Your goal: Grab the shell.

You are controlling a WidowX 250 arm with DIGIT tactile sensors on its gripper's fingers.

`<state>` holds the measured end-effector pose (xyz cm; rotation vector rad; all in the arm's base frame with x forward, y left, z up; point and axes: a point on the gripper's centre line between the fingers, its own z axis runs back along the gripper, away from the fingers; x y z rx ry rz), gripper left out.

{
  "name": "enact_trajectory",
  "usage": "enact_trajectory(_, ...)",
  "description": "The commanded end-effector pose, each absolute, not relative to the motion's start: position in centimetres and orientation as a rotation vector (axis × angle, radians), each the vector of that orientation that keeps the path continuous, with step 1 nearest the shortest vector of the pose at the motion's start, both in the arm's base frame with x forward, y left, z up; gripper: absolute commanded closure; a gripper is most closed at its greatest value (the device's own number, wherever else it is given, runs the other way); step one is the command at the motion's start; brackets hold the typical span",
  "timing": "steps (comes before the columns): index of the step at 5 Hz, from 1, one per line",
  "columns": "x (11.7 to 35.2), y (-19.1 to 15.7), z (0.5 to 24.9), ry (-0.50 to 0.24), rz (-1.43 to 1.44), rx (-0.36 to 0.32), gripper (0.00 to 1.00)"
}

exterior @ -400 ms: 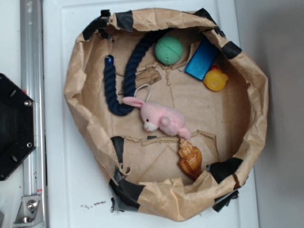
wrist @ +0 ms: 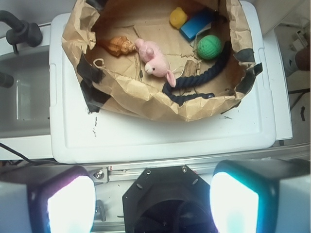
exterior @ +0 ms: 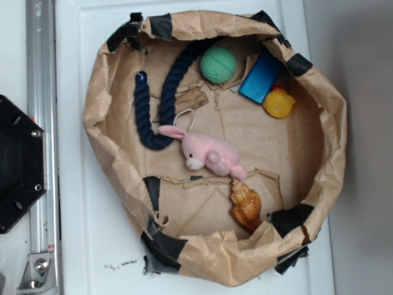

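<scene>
My gripper should expect a long, thin tip hidden at the far end of the shell (exterior: 245,206), because the shell gets narrower where the basin's crumpled rim (exterior: 254,233) covers that end.
The shell (exterior: 246,204), a glossy orange-brown spiral conch, lies inside the brown paper basin (exterior: 334,132) near its lower right wall, just below the pink plush bunny (exterior: 209,152). From the wrist camera the shell (wrist: 118,45) shows at the basin's upper left, beside the bunny (wrist: 154,60). My gripper (wrist: 152,201) is high above the robot base, far from the shell, and is open with nothing between its glowing fingers (wrist: 69,204). No arm or gripper appears in the exterior view.
Also in the basin: a green ball (exterior: 218,64), a blue block (exterior: 261,77), a yellow duck (exterior: 279,102) and a dark blue rope (exterior: 161,98). The basin stands on a white tabletop (exterior: 86,233). The black robot base (exterior: 18,163) and a metal rail (exterior: 42,123) are at the left.
</scene>
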<state>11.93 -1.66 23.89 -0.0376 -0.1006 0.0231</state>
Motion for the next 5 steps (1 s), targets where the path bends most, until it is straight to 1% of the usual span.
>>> enact_trajectory(1,20.1,-1.8,18.4,-0.030,-0.389,-0.207,0.00)
enact_trajectory(2,23.3,-1.0,16.1,-0.032,-0.641,-0.217,0.00)
enact_trajectory(3,25.5,-0.9,15.0,-0.091,-0.763,-0.131,0.00)
enact_trajectory(4,27.9,-1.0,14.1,-0.170,-0.816,-0.061,0.00)
enact_trajectory(5,29.6,-2.0,12.4,-0.225,-0.870,-0.033,0.00)
